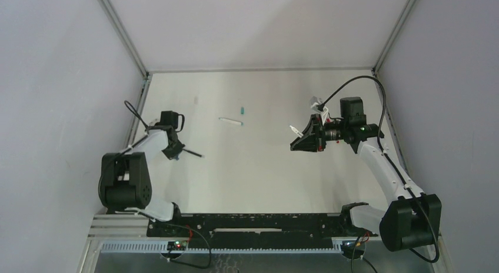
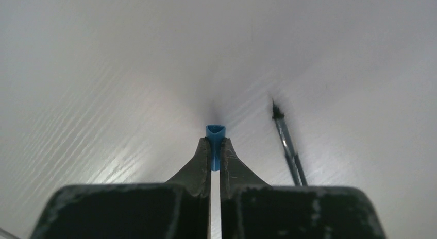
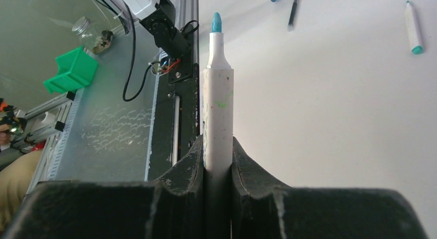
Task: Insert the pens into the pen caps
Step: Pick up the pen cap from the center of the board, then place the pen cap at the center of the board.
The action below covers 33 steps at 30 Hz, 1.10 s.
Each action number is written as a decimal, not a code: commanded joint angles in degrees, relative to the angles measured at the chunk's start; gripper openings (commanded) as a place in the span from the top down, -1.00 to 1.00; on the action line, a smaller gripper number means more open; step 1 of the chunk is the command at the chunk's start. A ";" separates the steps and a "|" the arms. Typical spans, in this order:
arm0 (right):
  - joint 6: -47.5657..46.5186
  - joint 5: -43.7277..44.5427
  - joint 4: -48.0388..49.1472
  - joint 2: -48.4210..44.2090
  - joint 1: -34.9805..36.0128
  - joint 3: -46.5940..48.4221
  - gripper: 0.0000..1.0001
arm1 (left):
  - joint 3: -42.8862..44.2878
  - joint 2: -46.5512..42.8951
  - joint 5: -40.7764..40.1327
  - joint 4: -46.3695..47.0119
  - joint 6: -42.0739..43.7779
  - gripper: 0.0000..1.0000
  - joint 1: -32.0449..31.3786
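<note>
Next, my left gripper puts the cap down in the middle of the table (image 1: 249, 157) and turns it there, because the blue pen cap (image 1: 176, 159) is far from the white pen in my right gripper.
My left gripper (image 2: 215, 142) is shut on a small blue pen cap (image 2: 215, 130), low over the table at the left (image 1: 174, 147). A thin black pen (image 2: 287, 145) lies on the table just to its right (image 1: 192, 152). My right gripper (image 3: 217, 142) is shut on a white pen (image 3: 217, 100) with a teal tip, held above the table at the right (image 1: 299, 141). Another white pen (image 1: 230, 121) lies mid-table, and the right wrist view shows this pen's teal end (image 3: 412, 28). A teal cap (image 1: 242, 110) lies just behind it.
The white table (image 1: 259, 179) is walled on the left, the right and at the back. The black rail (image 1: 247, 226) with the arm bases runs along the near edge. Off the table, the right wrist view shows a green bin (image 3: 72, 70) and a glass jar (image 3: 96, 36).
</note>
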 commanded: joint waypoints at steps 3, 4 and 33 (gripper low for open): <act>-0.36 -1.66 0.87 -1.82 -0.63 2.42 1.00 | -5.31 -13.40 1.76 1.69 2.70 1.00 -8.03; -0.34 -1.65 0.82 -1.81 -0.79 2.40 1.00 | -5.45 -15.24 2.84 2.60 3.85 1.00 -10.22; -0.32 -2.84 0.63 -2.80 -5.42 2.42 1.00 | 36.67 23.04 26.58 -14.29 54.94 0.83 -45.52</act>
